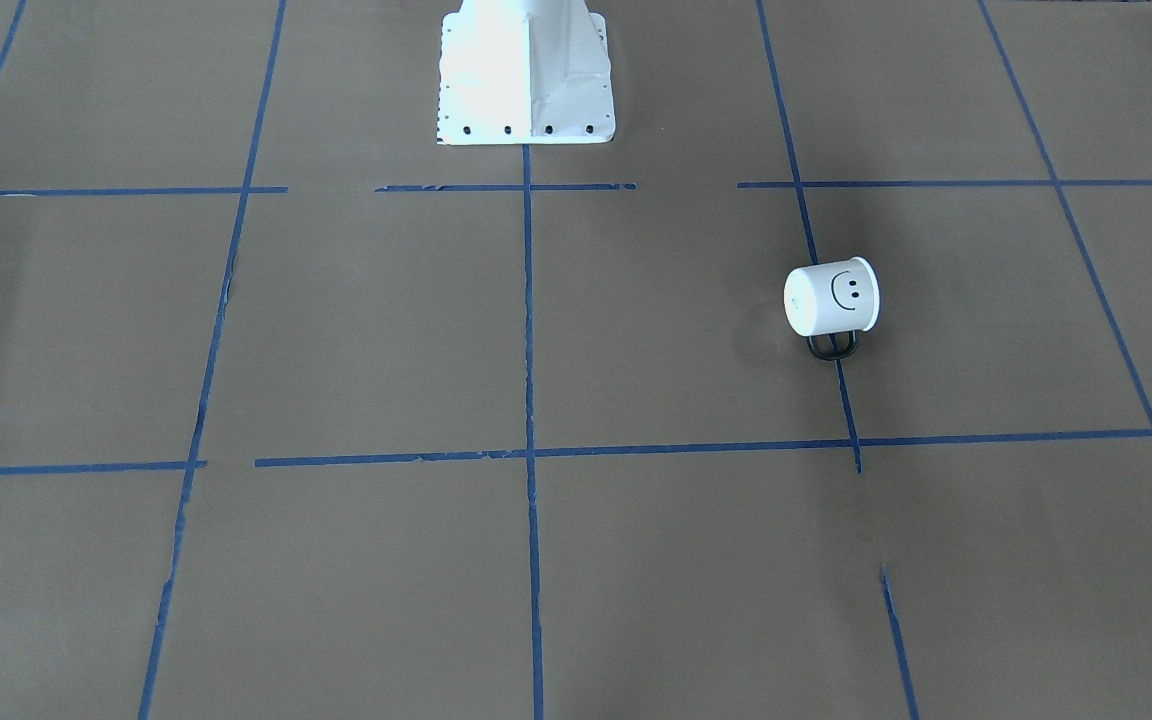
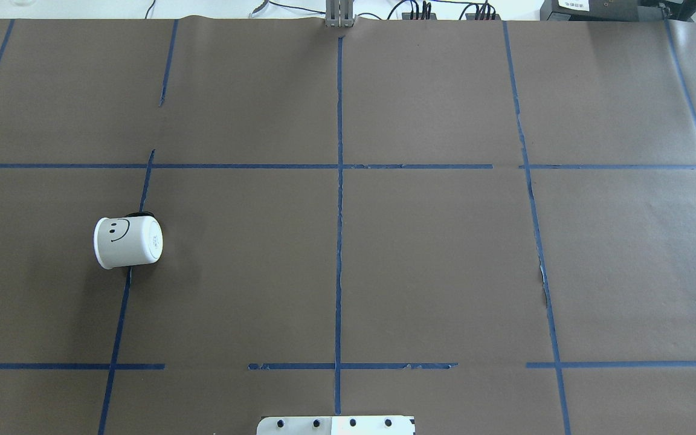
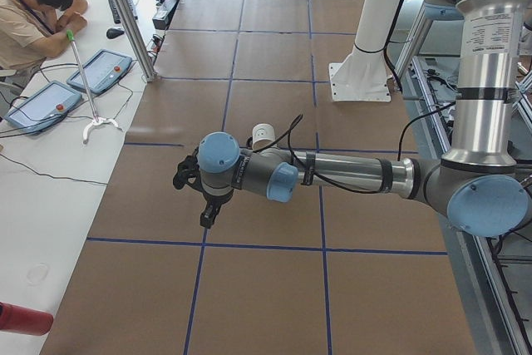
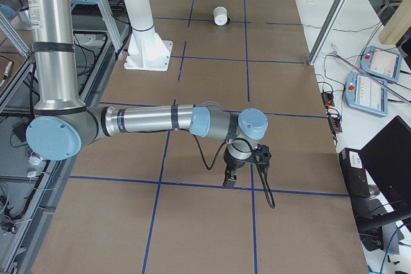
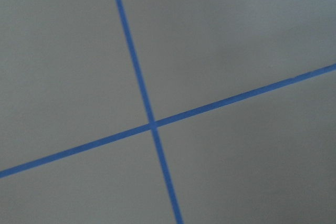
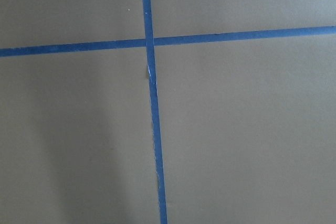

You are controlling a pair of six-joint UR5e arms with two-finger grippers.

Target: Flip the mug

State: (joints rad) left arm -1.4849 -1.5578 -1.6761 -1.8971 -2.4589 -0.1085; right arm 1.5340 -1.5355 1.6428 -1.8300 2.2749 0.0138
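Note:
The white mug is lying with its opening (image 1: 873, 293) pointing away from the middle of the table, so next my left gripper tilts low and grabs the mug's rim (image 1: 862, 260) from that side.
The white mug (image 1: 831, 298) with a black smiley face lies on its side on the brown paper, on the robot's left half of the table (image 2: 127, 241). Its closed bottom points toward the table's middle and its black handle (image 1: 831, 346) rests on the operators' side. It also shows in the exterior left view (image 3: 263, 133) and the exterior right view (image 4: 220, 15). My left gripper (image 3: 208, 218) hangs above the table, apart from the mug. My right gripper (image 4: 229, 179) hangs far from it. I cannot tell whether either is open or shut. The wrist views show only tape lines.
Blue tape lines (image 2: 339, 241) divide the brown paper into squares. The white robot pedestal (image 1: 526, 75) stands at the robot's edge. An operator (image 3: 33, 6) sits at a side bench with control tablets (image 3: 100, 68). The same two tablets (image 4: 372, 85) also show in the exterior right view.

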